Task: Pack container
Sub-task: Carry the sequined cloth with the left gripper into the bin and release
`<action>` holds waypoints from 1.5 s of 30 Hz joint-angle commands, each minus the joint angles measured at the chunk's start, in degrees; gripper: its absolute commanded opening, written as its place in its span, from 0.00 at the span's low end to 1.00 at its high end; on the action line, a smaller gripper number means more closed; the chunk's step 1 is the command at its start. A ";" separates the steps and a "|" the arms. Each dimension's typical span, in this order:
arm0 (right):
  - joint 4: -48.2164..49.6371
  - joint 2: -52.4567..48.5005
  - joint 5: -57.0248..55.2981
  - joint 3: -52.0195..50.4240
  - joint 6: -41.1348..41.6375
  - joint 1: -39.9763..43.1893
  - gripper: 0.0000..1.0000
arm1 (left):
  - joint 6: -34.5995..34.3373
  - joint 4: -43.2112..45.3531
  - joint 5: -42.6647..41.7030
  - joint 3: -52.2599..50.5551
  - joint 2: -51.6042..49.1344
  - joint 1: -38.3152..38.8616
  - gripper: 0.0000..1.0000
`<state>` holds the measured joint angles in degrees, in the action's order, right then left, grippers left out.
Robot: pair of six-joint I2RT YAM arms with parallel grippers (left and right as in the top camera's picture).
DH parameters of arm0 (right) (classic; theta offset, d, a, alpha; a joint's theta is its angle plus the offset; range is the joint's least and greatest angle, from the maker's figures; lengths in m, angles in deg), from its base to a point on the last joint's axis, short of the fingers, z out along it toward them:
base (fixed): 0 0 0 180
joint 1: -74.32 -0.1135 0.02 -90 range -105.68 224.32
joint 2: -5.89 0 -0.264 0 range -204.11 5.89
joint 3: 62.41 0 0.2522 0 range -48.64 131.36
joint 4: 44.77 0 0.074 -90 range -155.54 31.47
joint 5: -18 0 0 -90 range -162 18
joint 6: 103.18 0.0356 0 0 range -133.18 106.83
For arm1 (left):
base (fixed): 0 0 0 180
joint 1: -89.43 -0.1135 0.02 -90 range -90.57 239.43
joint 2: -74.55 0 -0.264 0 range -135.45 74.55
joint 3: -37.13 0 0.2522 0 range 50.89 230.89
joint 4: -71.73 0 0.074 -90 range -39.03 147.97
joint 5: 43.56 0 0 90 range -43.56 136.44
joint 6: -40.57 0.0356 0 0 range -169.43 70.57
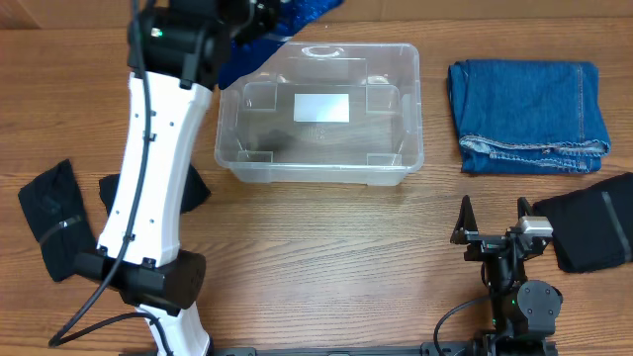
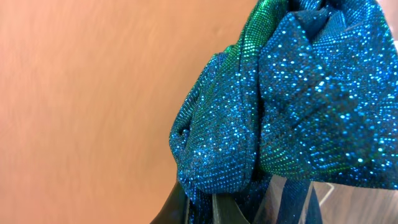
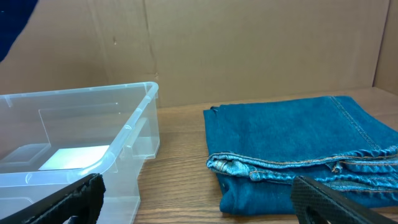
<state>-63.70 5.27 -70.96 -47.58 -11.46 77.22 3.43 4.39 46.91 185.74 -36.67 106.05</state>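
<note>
The sparkly blue-green cloth (image 1: 261, 51) is up above the container's rim and the clear container's bottom (image 1: 318, 121) is free, so the robot's left gripper should keep going inward and let go over that bottom.
The clear container (image 1: 406, 119) sits at the table's centre back, with only a white label (image 1: 321, 107) on its bottom. It also shows in the right wrist view (image 3: 134, 134). My left gripper (image 2: 249, 208) is shut on a sparkly blue-green cloth (image 2: 298, 106) and holds it in the air at the container's back left corner (image 1: 287, 25). My right gripper (image 1: 493, 220) is open and empty near the front right of the table; its fingers frame bare wood (image 3: 196, 196). Folded blue jeans (image 1: 527, 116) lie right of the container, also in the right wrist view (image 3: 298, 146).
A black cloth (image 1: 593, 229) lies at the right edge beside my right gripper. Black cloths (image 1: 54, 213) lie at the left, partly under my left arm (image 1: 158, 168). A cardboard wall (image 3: 249, 43) stands behind the table.
</note>
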 commanded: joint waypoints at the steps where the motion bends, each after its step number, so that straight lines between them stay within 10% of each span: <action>1: 0.33 0.46 -0.55 -0.59 0.39 -0.26 1.00 | 10.34 1.36 3.10 1.77 1.62 4.48 0.04; 21: 0.33 0.46 -0.55 -0.59 0.39 -0.26 1.00 | 29.18 -5.40 13.88 -0.09 -13.99 9.64 0.04; 45: 0.33 0.46 -0.55 -0.59 0.39 -0.26 1.00 | 31.15 0.57 8.28 -0.13 -22.53 8.92 0.04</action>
<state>-63.70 5.27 -70.96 -47.58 -11.44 77.22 33.55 5.24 58.96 185.39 -59.51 115.21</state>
